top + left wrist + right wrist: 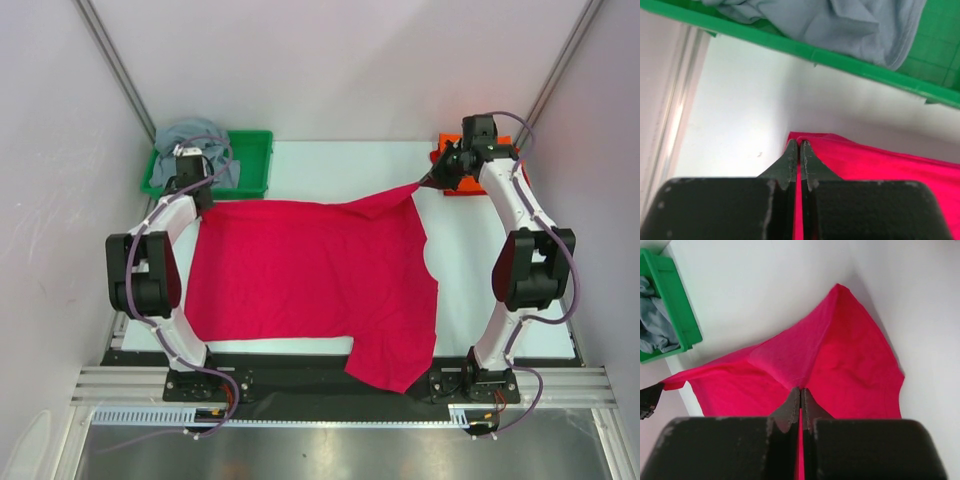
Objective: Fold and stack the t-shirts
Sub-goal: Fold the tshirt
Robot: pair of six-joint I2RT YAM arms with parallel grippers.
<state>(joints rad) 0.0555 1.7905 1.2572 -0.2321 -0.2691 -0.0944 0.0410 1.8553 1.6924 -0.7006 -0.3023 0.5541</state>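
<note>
My left gripper should draw back that corner [210, 210] of the crimson-pink t-shirt it holds and lay it flat, because the green tray's side [238, 194] blocks the way beyond it.
The crimson-pink t-shirt [310, 275] lies spread over the middle of the white table, one part hanging over the near edge. My left gripper [203, 196] is shut on its far left corner [805, 137], holding it above the table. My right gripper [432, 180] is shut on its far right corner [805, 375] and holds that corner lifted, the cloth sagging loosely. The grey t-shirt [200, 145] lies crumpled in the green tray [255, 160]; it also shows in the left wrist view [850, 25]. The orange t-shirt [470, 182] lies at the far right, mostly hidden behind my right arm.
The green tray's wall [840, 57] stands just beyond my left gripper at the back left. Light walls close in the table on the left, back and right. A black rail [320, 385] runs along the near edge by the arm bases.
</note>
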